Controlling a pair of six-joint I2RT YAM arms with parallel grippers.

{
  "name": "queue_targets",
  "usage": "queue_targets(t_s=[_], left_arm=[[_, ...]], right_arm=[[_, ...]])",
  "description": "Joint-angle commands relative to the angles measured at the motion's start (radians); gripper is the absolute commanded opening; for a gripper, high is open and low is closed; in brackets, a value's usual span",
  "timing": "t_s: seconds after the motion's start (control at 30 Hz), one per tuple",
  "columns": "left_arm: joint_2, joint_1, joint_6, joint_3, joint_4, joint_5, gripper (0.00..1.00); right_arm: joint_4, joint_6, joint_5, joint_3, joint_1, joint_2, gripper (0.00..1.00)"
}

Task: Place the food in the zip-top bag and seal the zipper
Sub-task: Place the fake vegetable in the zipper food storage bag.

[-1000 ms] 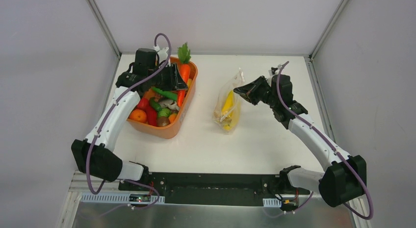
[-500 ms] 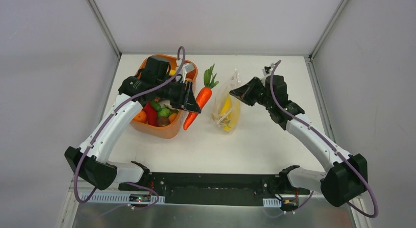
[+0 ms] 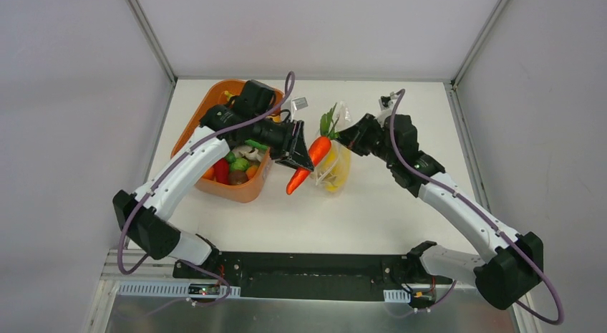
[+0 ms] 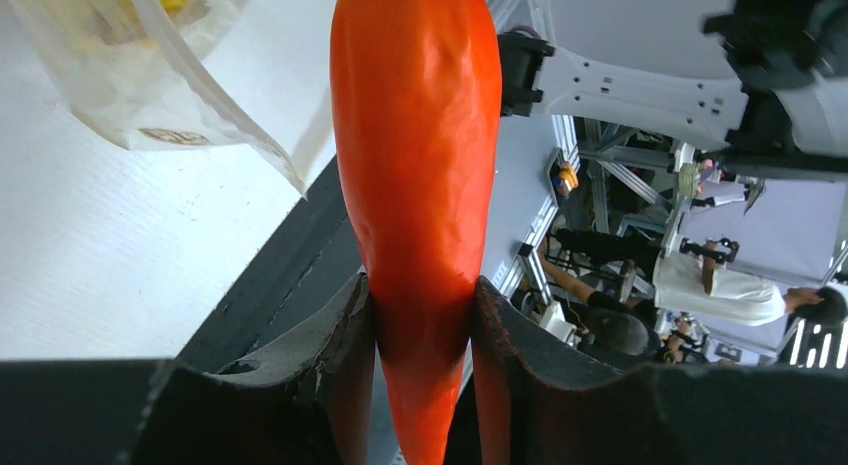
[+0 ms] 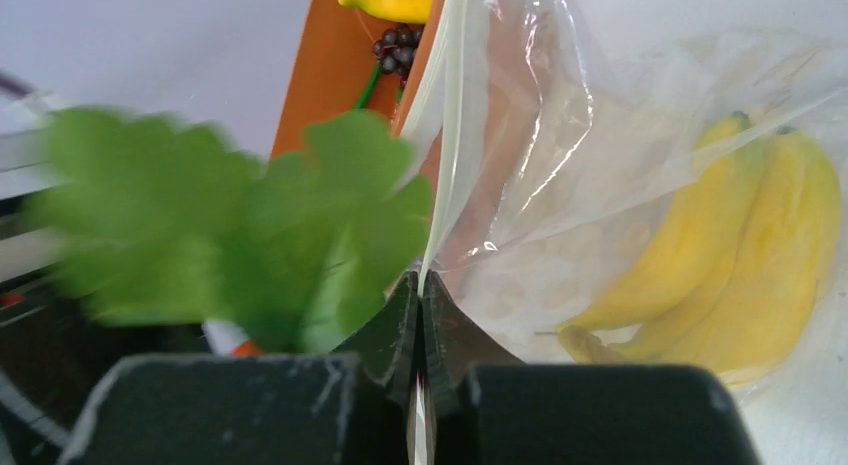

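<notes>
I should lower the carrot with my left gripper and guide it leaves first into the bag [image 3: 328, 174], because the carrot's green leaves [image 3: 328, 123] are outside the edge of the bag's opening.
My left gripper [image 3: 299, 152] is shut on an orange carrot [image 3: 313, 160] with a green top and holds it in the air just left of the zip-top bag [image 3: 335, 165]. In the left wrist view the carrot [image 4: 418, 155] is pinched around its middle, with the bag [image 4: 130, 65] at upper left. My right gripper [image 3: 352, 136] is shut on the bag's mouth edge and lifts it. In the right wrist view the pale zipper strip [image 5: 447, 125] runs up from my right gripper [image 5: 419, 295], yellow bananas [image 5: 740, 255] lie inside the bag, and the carrot's green leaves [image 5: 230, 225] are blurred at left.
An orange tub [image 3: 249, 188] with several toy fruits and vegetables stands at the left of the white table. Its wall [image 5: 330, 65] shows behind the bag in the right wrist view. Metal frame posts stand at the back corners.
My left gripper has lifted the carrot out of the tub and carried it right, up to the bag's mouth. My right gripper has stayed shut on the bag edge and shifted slightly left.
</notes>
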Motion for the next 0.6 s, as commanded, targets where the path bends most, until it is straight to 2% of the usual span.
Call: queue_targets(t_s=[0.0, 0.13, 0.27, 0.4, 0.57], left_arm=[[0.081, -0.012, -0.032, 0.059, -0.048, -0.052, 0.0], [0.134, -0.022, -0.062, 0.08, -0.006, -0.028, 0.0], [0.201, -0.024, -0.006, 0.152, -0.143, -0.139, 0.0], [0.258, -0.024, 0.05, 0.223, -0.266, -0.247, 0.0], [0.335, -0.025, 0.105, 0.331, -0.347, -0.247, 0.0]], right_arm=[[0.066, -0.071, 0.025, -0.02, 0.019, -0.078, 0.0], [0.066, -0.108, -0.005, -0.034, 0.03, -0.105, 0.0], [0.056, -0.122, -0.027, -0.045, 0.033, -0.127, 0.0], [0.056, -0.172, -0.126, -0.05, 0.035, -0.143, 0.0], [0.047, -0.221, -0.244, -0.032, 0.041, -0.131, 0.0]])
